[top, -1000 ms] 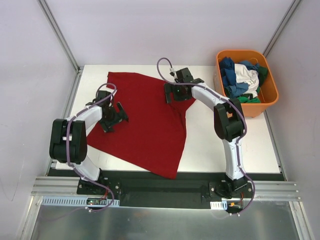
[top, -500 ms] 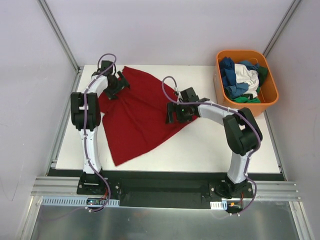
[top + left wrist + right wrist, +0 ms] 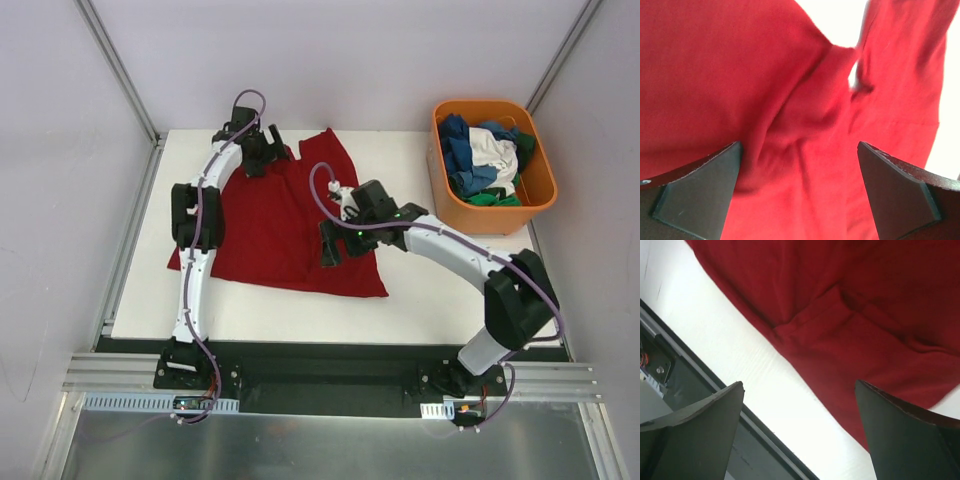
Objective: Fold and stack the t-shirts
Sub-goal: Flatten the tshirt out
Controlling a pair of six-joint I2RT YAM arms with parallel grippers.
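Note:
The dark red t-shirt [image 3: 258, 232] will fall open into a wide curtain when I lift it, because loose ridges [image 3: 306, 218] run down the middle of the cloth.
A large dark red t-shirt [image 3: 275, 225] lies mostly spread out on the white table, with wrinkles near its far edge. My left gripper [image 3: 258, 158] is at the shirt's far edge, open, with rumpled red cloth [image 3: 805, 100] below its jaws [image 3: 799, 150]. My right gripper [image 3: 330, 245] hovers over the shirt's near right part, open and empty [image 3: 799, 387]. Its view shows the shirt's hem [image 3: 850, 340] and bare table. Blue, white and green t-shirts [image 3: 485, 155] lie heaped in the orange tub.
The orange plastic tub [image 3: 535, 195] stands at the table's far right corner. The white table [image 3: 450, 290] is bare to the right of the shirt. The table's front edge and black rail [image 3: 670, 365] show in the right wrist view.
The left gripper has swung from the shirt's left side to its far edge. The right gripper has come nearer and left. The shirt has turned and shifted away from the table's front edge, now lying wider.

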